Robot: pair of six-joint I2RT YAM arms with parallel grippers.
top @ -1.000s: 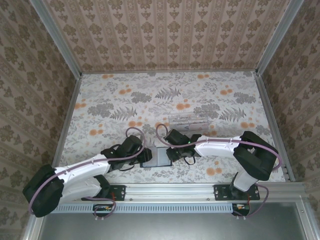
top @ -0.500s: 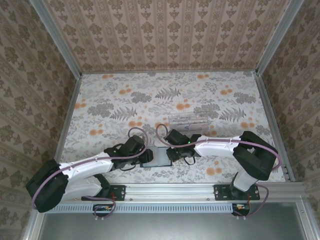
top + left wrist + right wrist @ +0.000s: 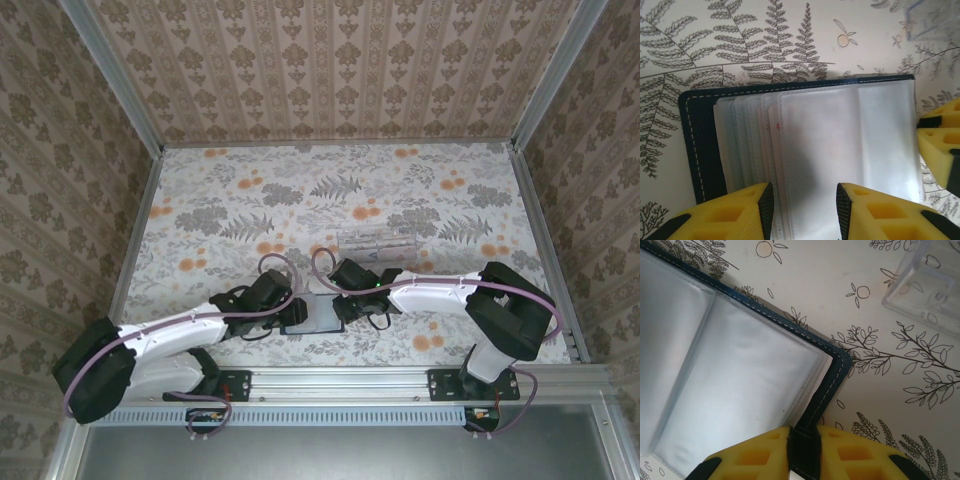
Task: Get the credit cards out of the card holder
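The card with the pinkish edge (image 3: 773, 122) is covered by the empty top sleeve, so the robot's left gripper should flip this sleeve (image 3: 815, 140) over before the right gripper pulls the card out.
The card holder (image 3: 318, 315) lies open and flat near the table's front edge, its navy cover (image 3: 695, 140) stitched in white. Its clear sleeves hold pale credit cards (image 3: 815, 135), fanned and overlapping, one with a pinkish edge. My left gripper (image 3: 805, 210) is partly open, with its yellow fingers (image 3: 740, 210) over the top sleeve at the card holder's left half (image 3: 283, 303). My right gripper (image 3: 804, 450) is shut on the card holder's dark edge strip (image 3: 832, 375) at its right side (image 3: 343, 302).
A clear plastic tray (image 3: 375, 242) sits just behind the card holder, to the right, and its corner shows in both wrist views (image 3: 935, 20) (image 3: 925, 280). The floral tablecloth (image 3: 250, 200) is walled in by patterned panels on three sides.
The left arm's elbow has shifted slightly to the right. The left gripper has moved slightly to the right at the card holder; the right gripper stays where it was.
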